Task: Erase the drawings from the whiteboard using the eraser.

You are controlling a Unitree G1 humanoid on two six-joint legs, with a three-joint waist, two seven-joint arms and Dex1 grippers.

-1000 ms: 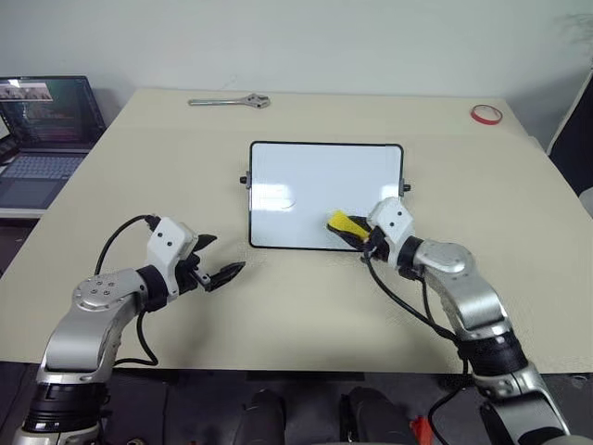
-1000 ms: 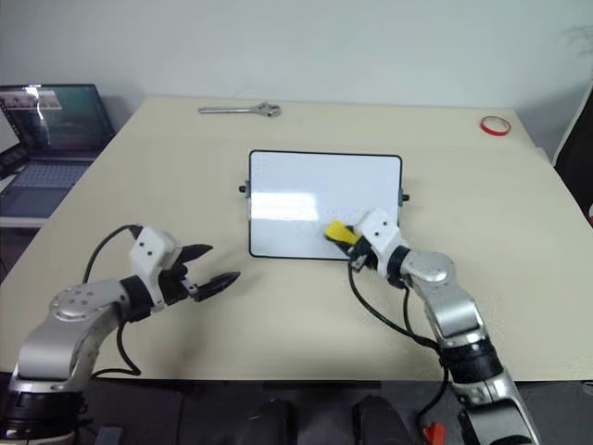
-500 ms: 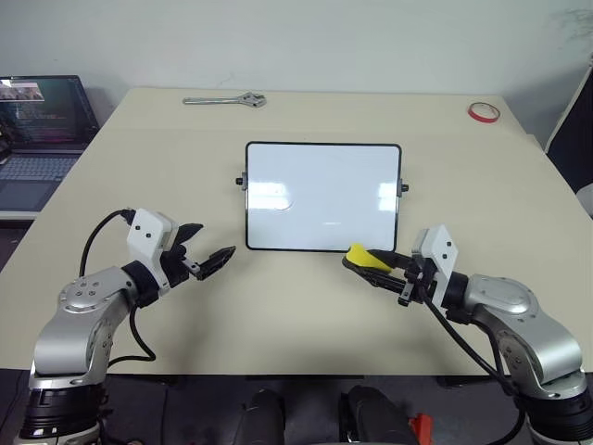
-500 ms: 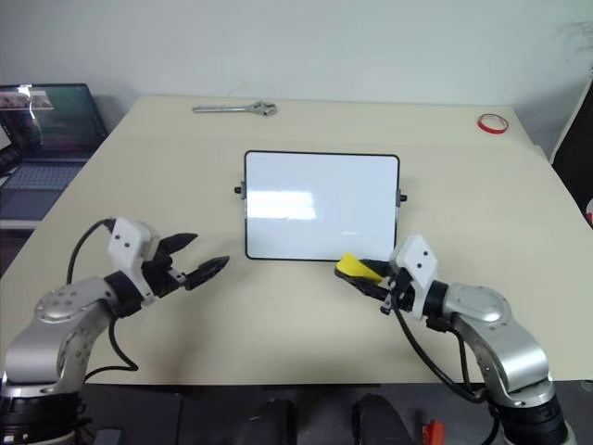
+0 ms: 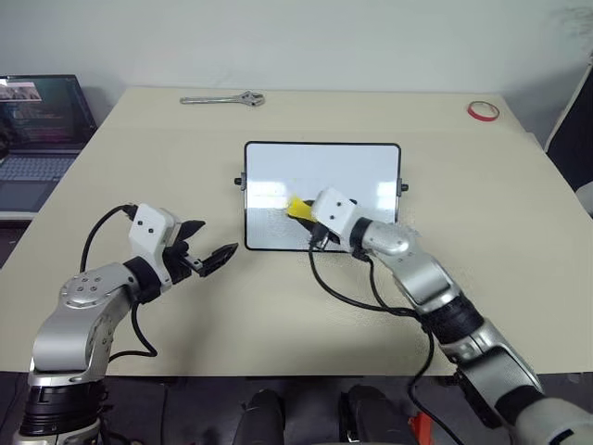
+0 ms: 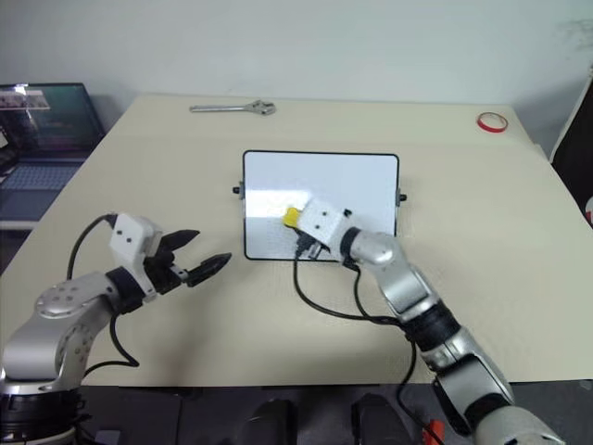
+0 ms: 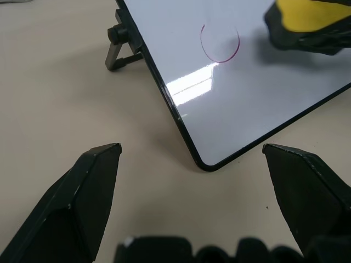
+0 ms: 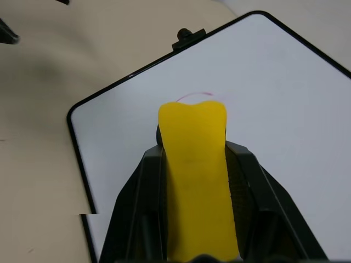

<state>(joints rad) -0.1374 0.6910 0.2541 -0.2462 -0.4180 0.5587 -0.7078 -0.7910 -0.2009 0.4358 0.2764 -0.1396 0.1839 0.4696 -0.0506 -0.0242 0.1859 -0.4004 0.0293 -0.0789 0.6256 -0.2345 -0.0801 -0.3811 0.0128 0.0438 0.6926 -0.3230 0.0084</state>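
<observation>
A reddish arc [image 7: 220, 61] is on the whiteboard past the eraser's tip, so the robot's right gripper should wipe the eraser across it, toward the whiteboard's corner [image 5: 248, 247] by the left gripper.
The whiteboard [image 5: 357, 171] stands tilted on its side legs mid-table, its black frame and side knobs showing. My right gripper [image 5: 307, 214] is shut on the yellow eraser [image 5: 297, 208] and holds it over the board's left half. In the left wrist view a round reddish drawing [image 7: 220, 44] sits on the whiteboard [image 7: 263, 87] just beside the eraser [image 7: 310, 13]. From the right wrist, the eraser [image 8: 194, 159] covers most of that drawing, leaving a thin arc [image 8: 194, 94]. My left gripper [image 5: 219, 237] hangs open and empty off the board's near-left corner.
A metal wrench [image 5: 225, 98] lies at the table's far edge and a red tape ring [image 5: 485, 112] at the far right corner. A laptop [image 5: 42, 116] stands on a lower surface left of the table [image 5: 139, 167].
My right gripper has carried the eraser from the board's near-right area, briefly off its front edge, to the left half by the round drawing. The left gripper has stayed put.
</observation>
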